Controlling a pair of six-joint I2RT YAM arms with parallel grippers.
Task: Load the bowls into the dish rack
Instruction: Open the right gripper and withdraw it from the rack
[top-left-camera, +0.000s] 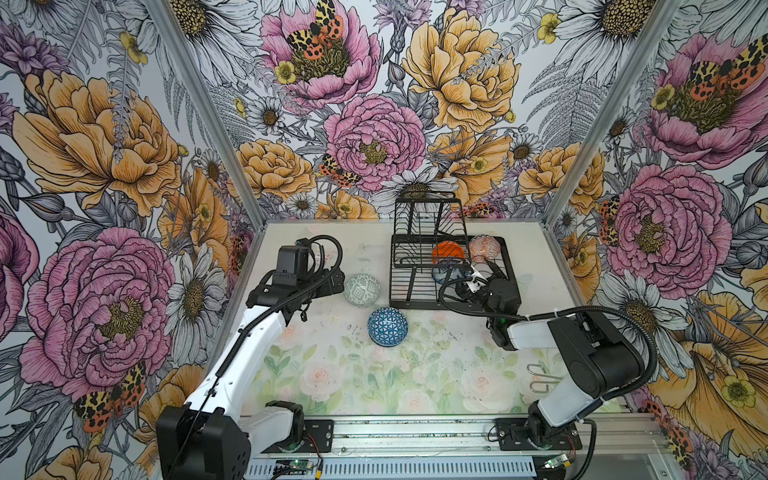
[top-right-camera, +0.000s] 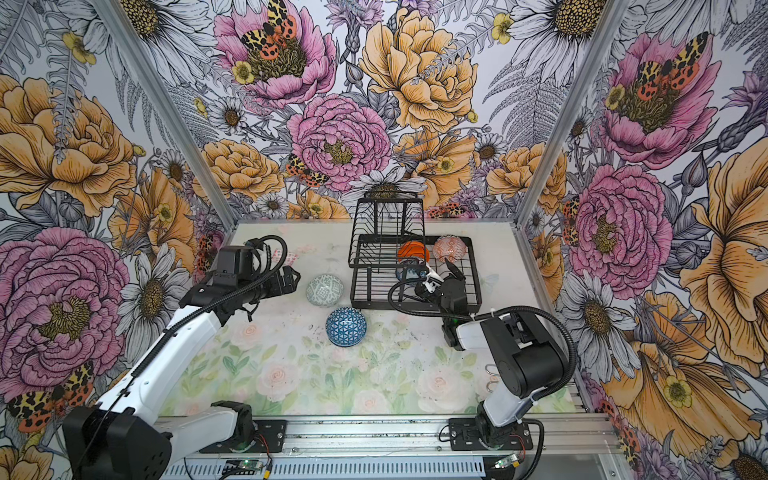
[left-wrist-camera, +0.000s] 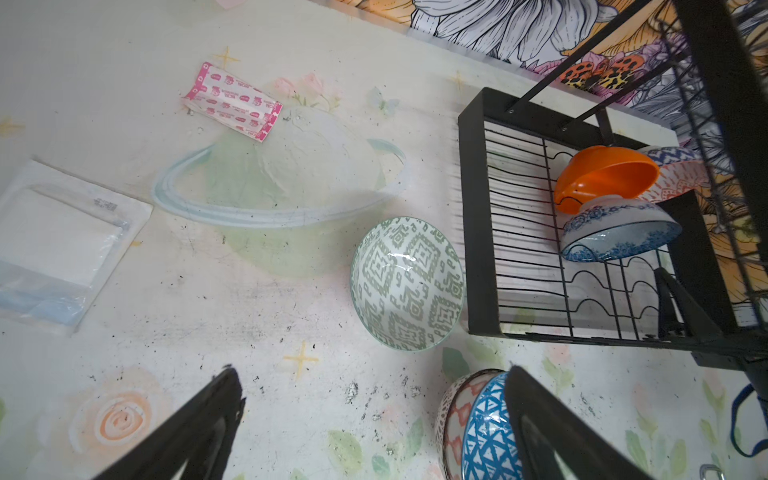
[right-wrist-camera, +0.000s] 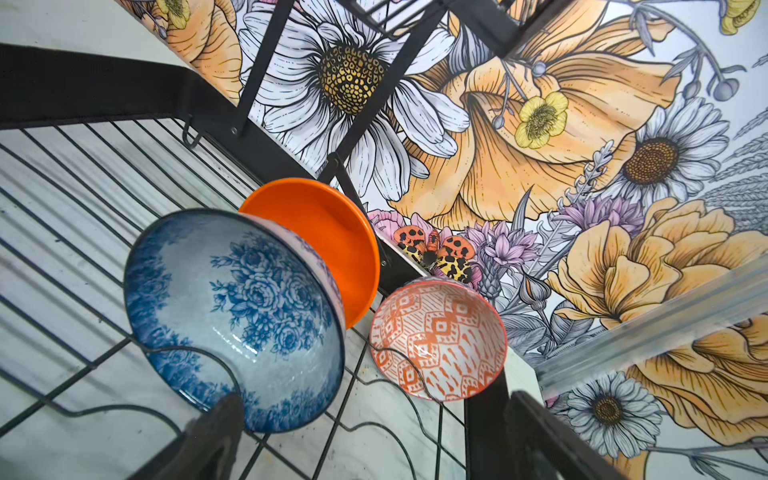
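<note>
The grey-green bowl's rim (left-wrist-camera: 353, 286) opposite the dish rack is free. I should keep my left gripper moving in, open, until its fingers straddle that rim (left-wrist-camera: 359, 315).
The black wire dish rack (top-left-camera: 509, 266) (top-right-camera: 473, 291) stands at the back right of the table. In it lean a plain orange bowl (right-wrist-camera: 328, 241), a blue floral bowl (right-wrist-camera: 232, 316) and an orange-white patterned bowl (right-wrist-camera: 436, 338). My right gripper (top-left-camera: 485, 271) (right-wrist-camera: 365, 436) hovers open over the rack, empty, with one finger close to the blue floral bowl's rim. On the table sit a grey-green bowl (top-left-camera: 362, 289) (left-wrist-camera: 407, 282) and a blue geometric bowl (top-left-camera: 387, 326) (left-wrist-camera: 490, 428). The blue one is nested in a lattice-patterned bowl (left-wrist-camera: 451, 415). My left gripper (top-left-camera: 334, 277) (left-wrist-camera: 374, 428) is open, empty, left of the grey-green bowl.
A pink-and-white packet (left-wrist-camera: 232, 102) and a clear plastic pouch (left-wrist-camera: 62, 241) lie on the table at the back left. A metal wire clip (top-left-camera: 540, 378) lies near the right arm's base. The rack's raised upper tier (top-left-camera: 424, 216) stands over its left part.
</note>
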